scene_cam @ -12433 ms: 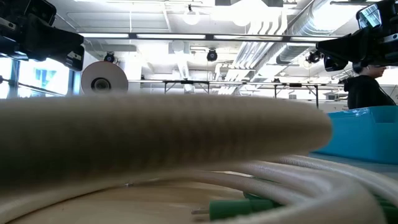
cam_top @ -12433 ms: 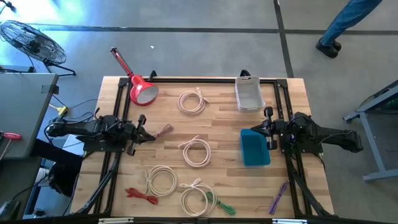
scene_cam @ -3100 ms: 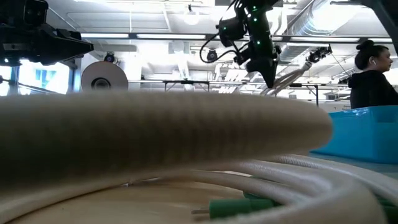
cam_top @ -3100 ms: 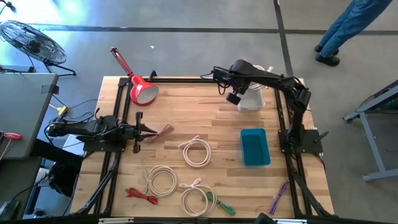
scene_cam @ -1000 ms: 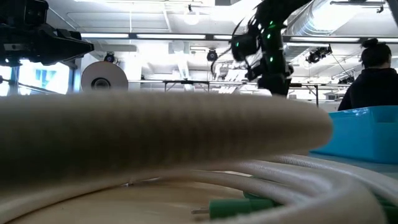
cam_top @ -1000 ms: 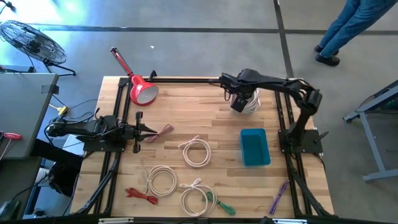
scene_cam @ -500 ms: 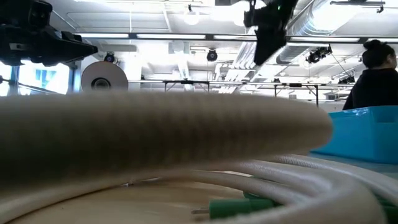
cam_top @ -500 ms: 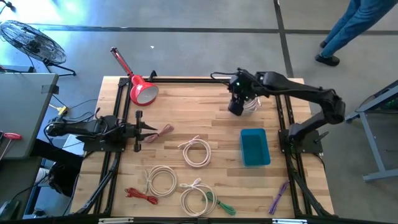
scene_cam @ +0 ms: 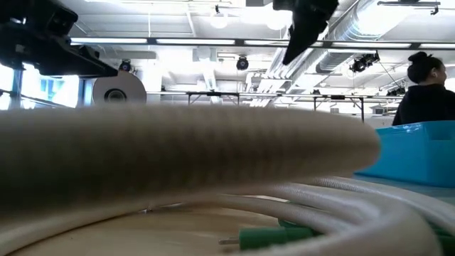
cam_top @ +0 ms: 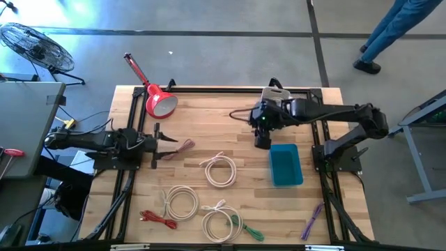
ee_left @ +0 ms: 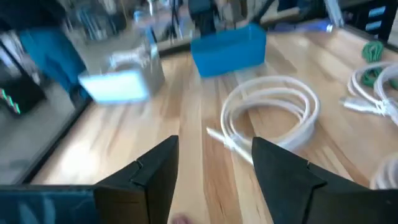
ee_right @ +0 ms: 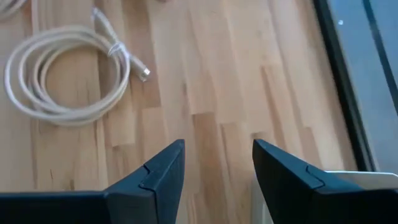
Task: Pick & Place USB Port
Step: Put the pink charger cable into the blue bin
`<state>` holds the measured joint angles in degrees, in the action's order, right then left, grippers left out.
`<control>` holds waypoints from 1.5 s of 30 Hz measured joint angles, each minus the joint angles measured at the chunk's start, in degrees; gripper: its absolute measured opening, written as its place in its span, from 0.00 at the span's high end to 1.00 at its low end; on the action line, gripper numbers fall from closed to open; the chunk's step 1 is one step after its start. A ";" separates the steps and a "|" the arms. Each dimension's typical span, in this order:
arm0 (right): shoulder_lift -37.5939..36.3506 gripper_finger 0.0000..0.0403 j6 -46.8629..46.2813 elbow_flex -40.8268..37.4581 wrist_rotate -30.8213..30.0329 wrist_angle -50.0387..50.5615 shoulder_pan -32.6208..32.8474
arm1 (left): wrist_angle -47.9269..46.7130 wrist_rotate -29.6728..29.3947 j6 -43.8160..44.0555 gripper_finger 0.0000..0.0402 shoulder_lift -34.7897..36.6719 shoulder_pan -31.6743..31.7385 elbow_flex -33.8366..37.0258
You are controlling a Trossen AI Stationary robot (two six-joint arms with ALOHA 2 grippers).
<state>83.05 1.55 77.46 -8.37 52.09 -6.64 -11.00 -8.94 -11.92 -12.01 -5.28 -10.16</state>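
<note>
The pink cable lies away from the white coils, and its near end points at my open left gripper. I should carry on reaching until the fingers close there.
Several coiled white USB cables lie on the wooden table: one at the centre, two near the front. My right gripper hangs open and empty above bare wood, just beyond the far left corner of the blue bin. The white bin at the far right is mostly hidden under that arm. At the left, my left gripper is open, and a pink cable lies on the table just in front of its fingertips.
A red lamp-like thing lies at the far left. Red, green and purple cables lie along the near edge. Black frame rails border the table. A person stands beyond it.
My right gripper has moved from the white bin at the far edge toward the front, out over bare wood by the blue bin, now open and empty. My left gripper has opened and shifted slightly beside the pink cable.
</note>
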 joint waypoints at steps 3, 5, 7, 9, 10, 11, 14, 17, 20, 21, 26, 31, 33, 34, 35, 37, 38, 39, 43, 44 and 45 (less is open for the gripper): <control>0.00 0.55 0.84 -3.57 -0.23 -1.88 0.42 | -7.49 -1.56 3.81 0.50 -3.08 0.00 -4.28; 0.00 0.55 1.41 -6.37 -0.29 -3.43 0.38 | -11.61 -3.06 7.10 0.50 -5.68 0.00 -7.13; 0.00 0.55 1.50 -9.20 -0.42 -5.02 0.18 | -16.00 -4.10 10.98 0.50 -8.44 0.02 -9.83; 0.00 0.55 1.75 -12.09 0.36 -7.03 -0.10 | -19.82 -4.60 14.18 0.50 -11.52 0.02 -12.29; 0.00 0.55 2.35 -13.51 0.81 -7.82 -0.10 | -21.35 -4.70 15.79 0.50 -13.07 0.02 -13.07; 0.00 0.55 3.06 -14.78 0.85 -8.83 -0.10 | -22.55 -4.72 17.23 0.50 -14.71 0.02 -13.50; 0.00 0.55 4.13 -17.72 -0.16 -13.05 -0.10 | -24.04 -4.60 20.19 0.50 -20.16 0.02 -13.79; 0.00 0.55 4.85 -18.94 -0.05 -15.58 -0.08 | -24.28 -2.76 23.56 0.50 -26.30 0.02 -13.76; 0.00 0.55 4.96 -19.18 -0.04 -16.81 -0.06 | -24.42 -0.52 24.78 0.50 -31.90 0.02 -14.77; 0.00 0.55 4.96 -19.05 -0.05 -16.79 -0.06 | -24.26 -0.11 25.65 0.50 -33.52 0.02 -15.17; 0.00 0.55 6.33 -18.63 0.58 -16.91 -0.06 | -25.46 0.63 27.45 0.50 -41.19 0.02 -17.02; 0.00 0.55 6.37 -18.63 3.03 -16.86 -0.06 | -27.57 -0.82 30.11 0.50 -46.82 0.04 -19.83; 0.00 0.55 6.39 -18.63 4.39 -16.86 -0.06 | -29.67 -1.59 31.39 0.50 -48.65 0.04 -21.07; 0.00 0.55 6.41 -18.63 4.94 -16.86 -0.06 | -31.14 -1.69 32.54 0.50 -49.50 0.07 -21.60; 0.00 0.55 6.43 -18.63 5.34 -16.86 -0.06 | -32.84 -1.70 33.77 0.50 -50.30 0.07 -22.10; 0.00 0.55 6.42 -18.63 5.39 -16.86 -0.03 | -35.47 -1.74 35.57 0.50 -51.81 0.07 -22.85; 0.00 0.55 6.42 -18.63 5.39 -16.86 -0.04 | -35.99 -1.74 36.04 0.50 -52.38 0.07 -23.01; 0.00 0.55 6.42 -18.63 5.39 -16.86 -0.06 | -36.25 -1.71 36.21 0.50 -52.87 0.07 -23.01; 0.00 0.55 6.42 -18.63 5.37 -16.94 -0.06 | -36.02 -0.29 36.24 0.50 -54.27 0.07 -23.01; 0.00 0.55 6.42 -18.63 5.37 -17.05 -0.06 | -35.94 0.31 36.26 0.50 -54.50 0.07 -23.01; 0.00 0.55 6.43 -18.63 5.37 -17.23 -0.06 | -35.85 1.08 36.27 0.50 -54.65 0.07 -23.01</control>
<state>83.05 7.97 58.83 -3.01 34.86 -6.70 -46.86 -7.86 24.35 -66.66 -5.21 -33.17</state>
